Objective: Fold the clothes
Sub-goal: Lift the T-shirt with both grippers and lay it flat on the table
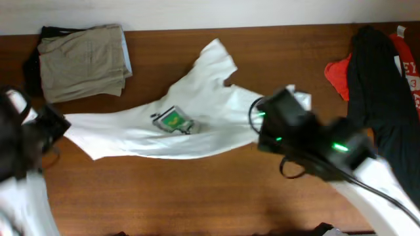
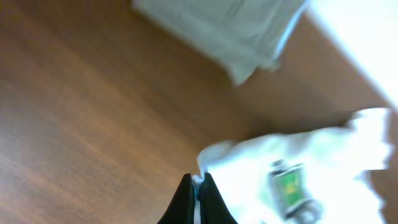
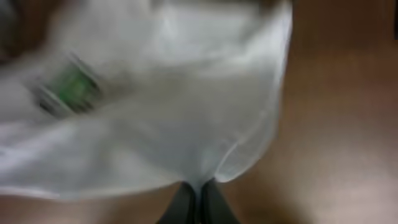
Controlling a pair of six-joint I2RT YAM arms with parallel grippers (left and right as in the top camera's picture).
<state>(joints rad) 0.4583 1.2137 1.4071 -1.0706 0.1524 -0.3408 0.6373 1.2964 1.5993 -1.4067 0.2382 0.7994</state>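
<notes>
The white T-shirt bunches, its loose end [image 1: 213,62] toward the wall, so my left gripper and my right gripper should swing the T-shirt's held edge to the back [image 1: 141,49], spreading the T-shirt.
The white T-shirt [image 1: 197,111] with a small green print is held stretched above the middle of the brown table. My left gripper [image 1: 58,124] is shut on its left edge; the left wrist view shows fabric [image 2: 286,168] pinched between the fingers [image 2: 198,186]. My right gripper [image 1: 262,124] is shut on its right edge; the right wrist view shows cloth [image 3: 155,112] pinched at the fingertips [image 3: 200,190]. A loose black garment [image 1: 380,92] and a red garment [image 1: 338,73] lie at the far right.
A folded khaki-beige garment [image 1: 82,60] sits at the back left on something black [image 1: 31,65], and also shows in the left wrist view [image 2: 230,31]. The table's back edge meets a white wall [image 1: 197,13].
</notes>
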